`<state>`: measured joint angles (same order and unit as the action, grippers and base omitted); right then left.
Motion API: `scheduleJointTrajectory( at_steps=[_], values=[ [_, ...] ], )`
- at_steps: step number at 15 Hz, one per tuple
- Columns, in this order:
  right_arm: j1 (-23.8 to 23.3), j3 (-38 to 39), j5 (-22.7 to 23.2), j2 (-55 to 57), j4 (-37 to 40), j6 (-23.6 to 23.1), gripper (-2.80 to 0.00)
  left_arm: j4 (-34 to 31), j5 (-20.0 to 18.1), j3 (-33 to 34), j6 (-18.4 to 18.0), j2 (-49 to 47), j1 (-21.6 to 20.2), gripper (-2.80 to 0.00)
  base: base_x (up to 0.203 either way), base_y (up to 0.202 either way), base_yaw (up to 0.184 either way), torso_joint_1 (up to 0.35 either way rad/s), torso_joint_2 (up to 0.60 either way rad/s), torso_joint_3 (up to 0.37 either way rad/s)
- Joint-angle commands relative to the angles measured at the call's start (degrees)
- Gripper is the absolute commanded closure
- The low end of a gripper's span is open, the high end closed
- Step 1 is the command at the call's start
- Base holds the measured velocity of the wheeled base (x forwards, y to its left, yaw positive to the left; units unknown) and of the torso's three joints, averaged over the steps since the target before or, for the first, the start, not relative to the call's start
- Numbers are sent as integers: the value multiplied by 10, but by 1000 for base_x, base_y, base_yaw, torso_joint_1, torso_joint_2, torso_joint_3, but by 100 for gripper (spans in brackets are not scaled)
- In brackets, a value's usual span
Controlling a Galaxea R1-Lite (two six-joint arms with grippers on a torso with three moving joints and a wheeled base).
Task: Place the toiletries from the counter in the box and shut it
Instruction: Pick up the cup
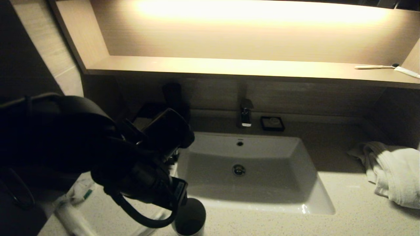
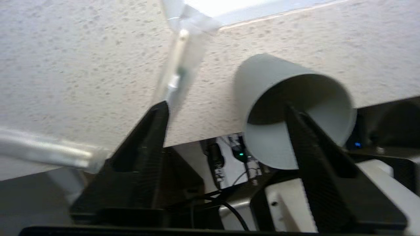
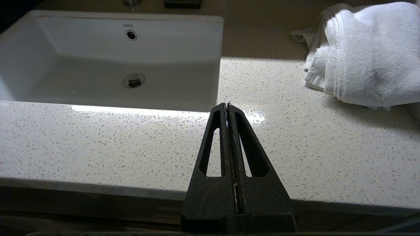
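Note:
The cup's opening [image 1: 190, 217] shows just a smooth inside [image 2: 271, 142], so the cup should be empty when I pick it up and tip it.
My left gripper [image 2: 226, 106] is open and empty, low over the speckled counter [image 2: 82, 65] at its front edge, left of the sink. A long clear-wrapped toothbrush [image 2: 180, 62] lies on the counter just beyond one fingertip [image 2: 160, 111]. A white sachet with a green mark [image 1: 82, 194] and a white tube [image 1: 70, 219] lie at the front left. The black box [image 1: 149, 111] is mostly hidden behind my left arm [image 1: 131, 157]; only a dark corner shows. My right gripper [image 3: 227, 105] is shut and empty over the counter's front edge, right of the sink.
A pale grey-white round cup [image 1: 190, 218] stands upright at the counter's front edge, close to my left gripper, and also shows in the left wrist view [image 2: 295, 108]. The white sink [image 1: 249, 170], tap [image 1: 245, 114], black soap dish [image 1: 272, 123] and folded white towel [image 1: 393, 170] are nearby.

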<state>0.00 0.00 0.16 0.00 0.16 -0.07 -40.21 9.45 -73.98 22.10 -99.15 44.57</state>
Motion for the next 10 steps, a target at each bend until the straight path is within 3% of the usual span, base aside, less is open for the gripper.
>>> scheduleJointTrajectory(
  at_steps=[1,10],
  values=[
    [-1,0,0,0,0,0,0,-4,2,2,2,-5,0,-280,0,0,0,0,0,0],
    [0,0,0,0,0,0,0,-8,2,11,3,-28,0,-280,0,0,0,0,0,0]
  ],
)
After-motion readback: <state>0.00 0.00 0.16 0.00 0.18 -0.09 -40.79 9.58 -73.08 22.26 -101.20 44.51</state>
